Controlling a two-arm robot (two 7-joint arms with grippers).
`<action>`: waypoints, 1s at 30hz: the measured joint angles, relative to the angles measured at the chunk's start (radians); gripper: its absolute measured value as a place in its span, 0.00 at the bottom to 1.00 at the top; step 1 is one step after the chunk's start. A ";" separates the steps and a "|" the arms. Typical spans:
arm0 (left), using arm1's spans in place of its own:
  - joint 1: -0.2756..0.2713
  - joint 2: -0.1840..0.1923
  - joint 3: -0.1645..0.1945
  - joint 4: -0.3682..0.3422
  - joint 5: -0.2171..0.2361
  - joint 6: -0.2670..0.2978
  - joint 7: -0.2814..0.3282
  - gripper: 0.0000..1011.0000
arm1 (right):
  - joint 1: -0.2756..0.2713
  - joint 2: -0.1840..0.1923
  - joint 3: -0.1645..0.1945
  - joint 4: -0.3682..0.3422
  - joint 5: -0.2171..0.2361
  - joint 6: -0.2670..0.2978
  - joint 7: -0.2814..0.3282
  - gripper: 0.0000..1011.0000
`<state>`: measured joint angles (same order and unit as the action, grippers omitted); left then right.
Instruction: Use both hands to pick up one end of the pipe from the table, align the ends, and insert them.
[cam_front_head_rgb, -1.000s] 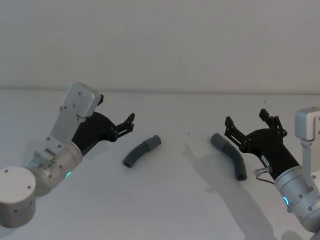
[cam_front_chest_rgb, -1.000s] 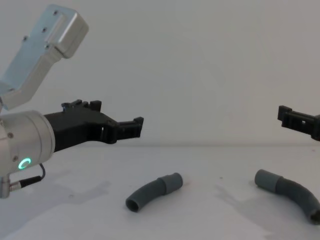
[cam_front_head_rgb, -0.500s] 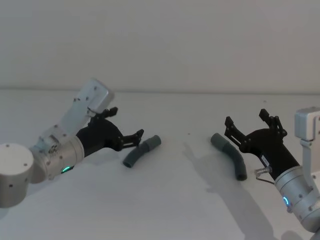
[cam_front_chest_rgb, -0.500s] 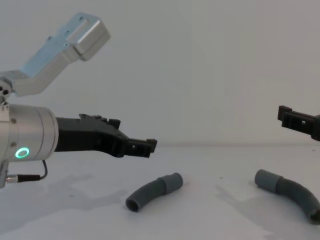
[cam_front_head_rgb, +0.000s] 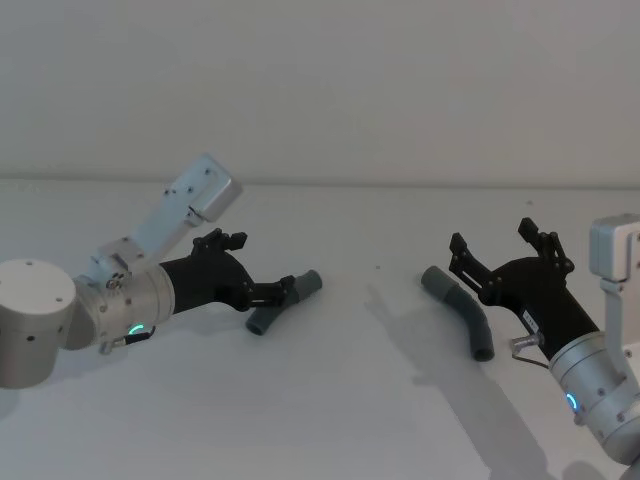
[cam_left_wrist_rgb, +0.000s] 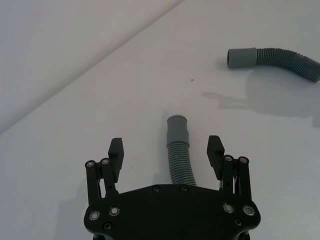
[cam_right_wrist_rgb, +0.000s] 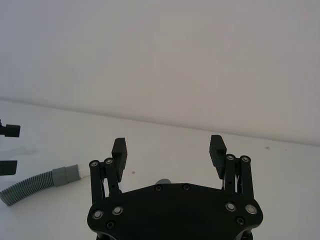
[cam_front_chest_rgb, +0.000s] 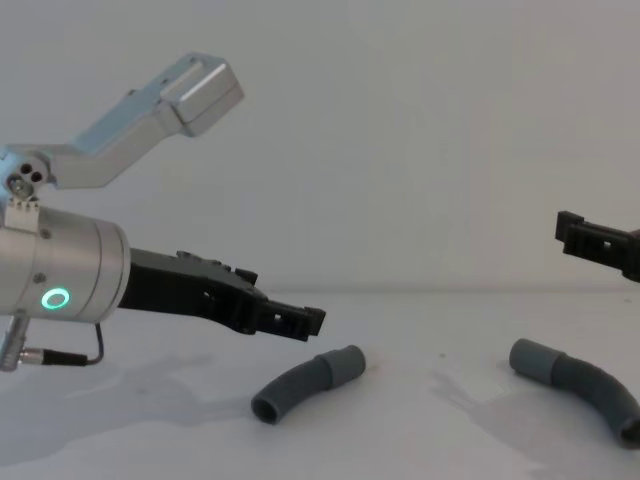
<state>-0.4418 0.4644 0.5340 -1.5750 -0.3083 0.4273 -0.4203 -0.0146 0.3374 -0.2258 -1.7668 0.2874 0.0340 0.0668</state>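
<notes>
The piece of pipe should show a white tube sticking out from its smooth grey cuff (cam_front_chest_rgb: 346, 364) when the robot lifts it, since a faint pale patch (cam_front_chest_rgb: 373, 360) goes on past the cuff's rim.
Two curved dark grey ribbed pieces of the pipe lie apart on the white table (cam_front_head_rgb: 330, 400). My left gripper (cam_front_head_rgb: 272, 293) hangs open just above the left piece (cam_front_head_rgb: 306, 284). In the left wrist view its fingers (cam_left_wrist_rgb: 116, 151) stand on either side of that piece (cam_left_wrist_rgb: 179, 156), whose smooth grey cuff points away from the palm. In the chest view this gripper (cam_front_chest_rgb: 300, 322) is a little above the piece (cam_front_chest_rgb: 305, 382), not touching it. My right gripper (cam_front_head_rgb: 500, 256) is open, in the air by the right piece (cam_front_head_rgb: 462, 310).
A plain pale wall stands behind the table. Between the two pieces lies bare table. In the right wrist view my open right gripper (cam_right_wrist_rgb: 168, 147) points towards the wall, with the left piece (cam_right_wrist_rgb: 40, 182) off to the left.
My left gripper has swung forward and down, from left of the left piece to straddling it from above. The right arm and both pieces have not moved.
</notes>
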 joint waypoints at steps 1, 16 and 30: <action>-0.004 -0.003 0.001 0.007 -0.002 0.006 -0.004 0.99 | 0.000 0.000 0.000 0.000 0.000 0.000 0.000 0.99; -0.036 -0.049 0.015 0.076 -0.009 0.043 -0.023 0.99 | 0.000 0.000 0.000 0.000 0.000 0.000 0.000 0.99; -0.076 -0.077 0.045 0.130 0.017 0.067 -0.048 0.99 | 0.000 0.000 0.000 0.000 0.000 0.000 0.000 0.99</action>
<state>-0.5181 0.3878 0.5792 -1.4454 -0.2913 0.4941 -0.4679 -0.0146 0.3375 -0.2258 -1.7668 0.2874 0.0340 0.0668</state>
